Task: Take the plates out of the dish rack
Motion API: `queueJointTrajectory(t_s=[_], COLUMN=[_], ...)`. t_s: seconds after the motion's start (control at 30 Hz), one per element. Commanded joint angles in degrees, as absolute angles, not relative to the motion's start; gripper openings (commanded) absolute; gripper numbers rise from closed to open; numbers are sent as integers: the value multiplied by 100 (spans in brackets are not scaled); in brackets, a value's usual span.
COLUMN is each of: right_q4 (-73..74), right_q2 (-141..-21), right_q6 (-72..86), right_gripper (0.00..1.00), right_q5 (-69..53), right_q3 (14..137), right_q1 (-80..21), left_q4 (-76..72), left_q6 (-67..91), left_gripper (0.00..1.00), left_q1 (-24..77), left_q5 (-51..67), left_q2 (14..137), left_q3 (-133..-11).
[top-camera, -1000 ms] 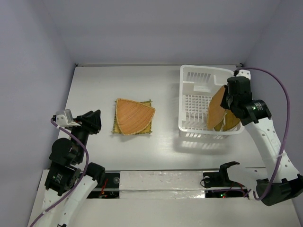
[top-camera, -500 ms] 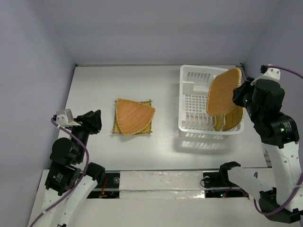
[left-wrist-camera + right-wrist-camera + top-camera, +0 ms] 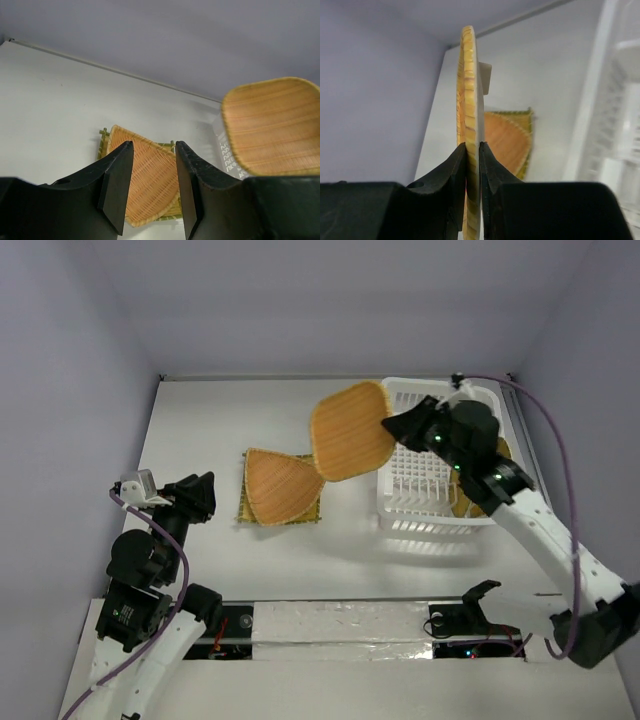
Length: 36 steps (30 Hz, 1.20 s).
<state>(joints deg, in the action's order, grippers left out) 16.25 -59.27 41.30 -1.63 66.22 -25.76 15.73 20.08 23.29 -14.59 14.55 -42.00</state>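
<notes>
My right gripper should go on toward the triangle plate [image 3: 279, 486] with the rounded plate [image 3: 352, 432] lifted clear of the dish rack, before opening once the rounded plate rests there.
My right gripper [image 3: 400, 427] is shut on the edge of a rounded tan woven plate [image 3: 350, 430] and holds it in the air left of the white dish rack [image 3: 430, 508]. In the right wrist view the plate [image 3: 468, 90] stands edge-on between my fingers [image 3: 458, 165]. A rounded triangle plate [image 3: 282, 483] lies on a square grid plate [image 3: 245, 512] on the table. More plates [image 3: 487, 502] stand in the rack's right side. My left gripper [image 3: 200, 495] is open and empty at the left; its view shows the stacked plates [image 3: 152, 175] and the held plate [image 3: 272, 125].
The white table [image 3: 220, 410] is walled by pale lilac panels on three sides. The rack stands at the back right corner. A metal rail [image 3: 340, 620] with the arm bases runs along the near edge.
My right arm has lifted the plate out of the rack and swung it left, from over the rack's right side to the air left of the rack. The left arm has not moved.
</notes>
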Motion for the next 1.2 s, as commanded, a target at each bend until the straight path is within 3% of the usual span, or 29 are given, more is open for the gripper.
queueJointTrajectory(t_s=[0.0, 0.17, 0.5, 1.03, 1.1, 1.13, 1.17], right_q4=[-734, -1501, -2803, -3480, -3524, -3507, -3481], right_q2=[-6579, -7759, -9306, -9976, -10037, -10055, -10063], right_q6=[5027, 5465, 6002, 6284, 6310, 6302, 6293], right_gripper=[0, 0, 0, 1, 8, 20, 25], right_q5=[-484, -404, -554, -607, -615, -633, -607], right_q3=[6557, 6627, 6601, 5511, 5380, 5274, 5230], right_q1=[-3207, -3857, -4140, -4192, -4192, -4192, -4192], left_q4=[1327, 1327, 1336, 1310, 1301, 1318, 1310], left_q6=[2004, 1995, 1986, 1986, 1986, 1986, 1986], left_gripper=[36, 36, 36, 36, 36, 36, 36], left_q1=[2364, 2364, 2364, 2364, 2364, 2364, 2364], left_q5=[-1450, -1468, -1459, -1459, -1450, -1450, -1450], left_q2=[1529, 1503, 1521, 1538, 1538, 1538, 1538], left_q3=[-4166, -4166, -4157, -4157, -4157, -4157, -4157])
